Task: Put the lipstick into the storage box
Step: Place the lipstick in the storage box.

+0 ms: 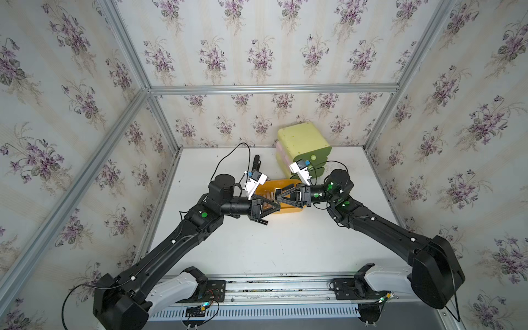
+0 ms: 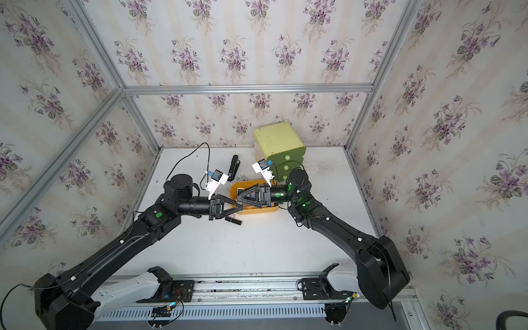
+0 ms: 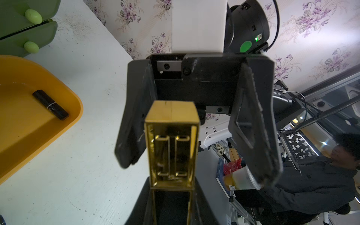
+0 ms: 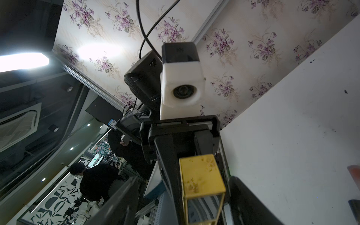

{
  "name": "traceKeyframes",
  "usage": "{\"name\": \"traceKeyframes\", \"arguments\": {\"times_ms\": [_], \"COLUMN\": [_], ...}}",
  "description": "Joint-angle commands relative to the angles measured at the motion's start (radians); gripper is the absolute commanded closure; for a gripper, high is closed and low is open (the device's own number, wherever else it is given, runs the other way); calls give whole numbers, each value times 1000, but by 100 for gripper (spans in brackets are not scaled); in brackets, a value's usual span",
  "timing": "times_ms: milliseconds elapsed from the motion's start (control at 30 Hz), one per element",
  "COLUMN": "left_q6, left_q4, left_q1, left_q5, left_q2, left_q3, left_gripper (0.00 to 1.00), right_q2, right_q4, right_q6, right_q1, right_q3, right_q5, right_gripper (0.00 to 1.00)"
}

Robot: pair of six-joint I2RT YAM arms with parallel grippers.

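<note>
The lipstick's black end (image 3: 171,206) is held in my left gripper, so my right gripper should close on the gold end (image 3: 171,146) before my left gripper opens and moves back.
My left gripper (image 3: 171,206) is shut on the lipstick (image 3: 172,148), a square gold tube that sticks out beyond its fingertips. The tube reaches in between the fingers of my right gripper (image 3: 196,170), which stands open around it; one finger is next to the tube and the other is well apart from it. In the right wrist view the lipstick (image 4: 200,175) lies between my right gripper's (image 4: 183,214) spread fingers. Both top views show the left gripper (image 1: 278,207) (image 2: 240,206) and right gripper (image 1: 277,197) (image 2: 238,197) meeting tip to tip over the orange storage box (image 1: 291,212) (image 2: 265,210) (image 3: 64,83).
A black tube (image 3: 50,105) lies inside the box. Another black tube (image 1: 262,221) (image 2: 234,220) lies on the table beside it, under the left gripper. The yellow-green drawer unit (image 1: 303,140) (image 2: 278,140) stands behind. A black oblong object (image 1: 255,163) (image 2: 233,168) lies at the back.
</note>
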Motion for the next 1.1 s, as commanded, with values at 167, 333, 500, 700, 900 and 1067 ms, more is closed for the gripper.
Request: {"name": "traceKeyframes", "arguments": {"times_ms": [167,333,500,700,900,1067], "left_q6": [7,9,8,9,11,12], "left_q4": [12,9,9,7,-3,-16], "left_q1": [3,7,8,8,11,29], "left_q5": [11,13,14,13,-3,-8], "left_q2": [-17,-21,-20,-24,-31,-40], "left_q3": [-1,-5,-5,-7,-9,0], "left_gripper": [77,77,77,77,64,37], "right_q2": [3,-4,-6,-9,-13,-12], "right_q4": [71,71,72,74,70,39], "right_q6": [17,14,12,10,6,-14], "right_q1": [20,19,20,19,19,20], "right_q3": [9,2,0,-1,-9,-10], "right_q5": [7,14,19,24,27,36], "right_gripper": [38,49,61,73,79,80]}}
